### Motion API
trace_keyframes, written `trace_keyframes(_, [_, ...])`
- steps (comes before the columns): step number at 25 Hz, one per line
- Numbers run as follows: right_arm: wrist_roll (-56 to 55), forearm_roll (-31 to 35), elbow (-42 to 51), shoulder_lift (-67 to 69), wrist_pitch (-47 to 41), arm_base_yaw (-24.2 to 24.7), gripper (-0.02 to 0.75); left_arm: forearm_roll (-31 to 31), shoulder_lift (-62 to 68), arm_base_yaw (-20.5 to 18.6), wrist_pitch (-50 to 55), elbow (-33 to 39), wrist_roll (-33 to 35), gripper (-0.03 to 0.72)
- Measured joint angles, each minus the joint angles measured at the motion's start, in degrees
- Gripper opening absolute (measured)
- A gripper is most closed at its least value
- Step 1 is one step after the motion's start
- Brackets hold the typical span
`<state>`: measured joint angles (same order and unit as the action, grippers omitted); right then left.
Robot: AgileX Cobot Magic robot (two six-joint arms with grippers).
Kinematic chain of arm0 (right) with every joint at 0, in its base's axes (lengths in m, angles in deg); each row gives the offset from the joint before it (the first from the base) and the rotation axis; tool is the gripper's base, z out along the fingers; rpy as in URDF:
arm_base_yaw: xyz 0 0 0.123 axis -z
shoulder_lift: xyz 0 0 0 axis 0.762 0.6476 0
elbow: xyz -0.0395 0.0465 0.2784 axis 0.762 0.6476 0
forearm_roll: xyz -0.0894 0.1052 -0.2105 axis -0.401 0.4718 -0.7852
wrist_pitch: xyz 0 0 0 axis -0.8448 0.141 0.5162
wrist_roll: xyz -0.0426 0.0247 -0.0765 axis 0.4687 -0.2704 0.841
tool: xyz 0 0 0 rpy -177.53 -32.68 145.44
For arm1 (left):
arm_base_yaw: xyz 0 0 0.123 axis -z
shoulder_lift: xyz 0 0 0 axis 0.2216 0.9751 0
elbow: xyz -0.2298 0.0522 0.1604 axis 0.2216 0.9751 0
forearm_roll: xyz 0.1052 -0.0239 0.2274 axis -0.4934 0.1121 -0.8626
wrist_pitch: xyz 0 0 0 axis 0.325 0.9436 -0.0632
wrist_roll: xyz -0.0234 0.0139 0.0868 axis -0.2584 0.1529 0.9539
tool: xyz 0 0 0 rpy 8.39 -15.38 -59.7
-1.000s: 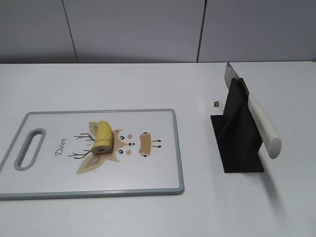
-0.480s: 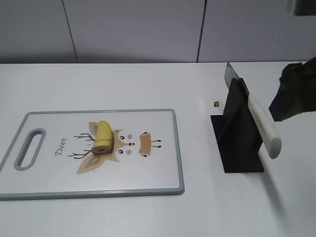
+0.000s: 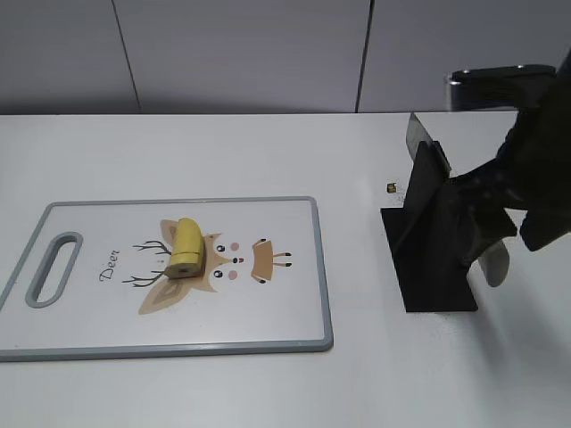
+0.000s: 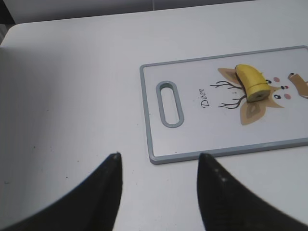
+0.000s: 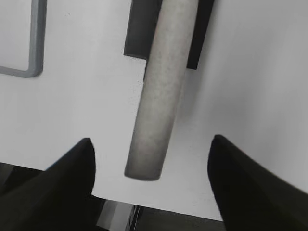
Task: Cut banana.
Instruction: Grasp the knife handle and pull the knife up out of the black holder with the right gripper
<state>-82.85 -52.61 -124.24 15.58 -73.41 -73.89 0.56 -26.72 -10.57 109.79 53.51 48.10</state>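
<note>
The knife's blade tip [image 3: 416,134] sticks up above the black stand, so the knife will slide out and the stand will stay standing when I raise the knife's handle [image 3: 496,263].
A short yellow banana piece [image 3: 186,247] lies on the white cutting board [image 3: 107,325] with a deer print; it also shows in the left wrist view [image 4: 252,81]. A knife with a pale handle [image 5: 160,91] rests in a black stand [image 3: 428,259]; its blade tip [image 3: 415,130] sticks up behind. My right gripper [image 5: 151,144] is open, above the handle's end, one finger on each side, not touching. My left gripper [image 4: 159,159] is open and empty over the bare table left of the board's front corner. It is outside the exterior view.
The board's handle slot [image 4: 170,103] is at its left end. A small dark speck [image 3: 392,187] lies on the table left of the stand. The table's front edge [image 5: 159,208] is just below the knife handle's end.
My right arm has come into the exterior view from the right and moved down and left over the knife handle. The banana, board and knife have not moved.
</note>
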Motion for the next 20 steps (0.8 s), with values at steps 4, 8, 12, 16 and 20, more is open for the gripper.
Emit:
trace_keyframes(4, [0.00, 0.02, 0.00, 3.63, 0.67, 0.55, 0.519, 0.00, 0.00, 0.00, 0.00, 0.00, 0.00, 0.490])
trace_keyframes(8, [0.00, 0.25, -0.01, 6.06, 1.85, 0.55, 0.502, 0.00, 0.00, 0.00, 0.00, 0.00, 0.00, 0.490])
trace_keyframes(12, [0.00, 0.30, -0.34, 7.76, 2.49, 0.55, 0.484, 0.00, 0.00, 0.00, 0.00, 0.00, 0.00, 0.490])
trace_keyframes(16, [0.00, 0.46, -0.34, 8.31, 2.61, 0.55, 0.413, 0.00, 0.00, 0.00, 0.00, 0.00, 0.00, 0.490])
trace_keyframes(20, [0.00, 0.64, -0.40, 8.35, 3.98, 0.55, 0.269, 0.00, 0.00, 0.00, 0.00, 0.00, 0.00, 0.490])
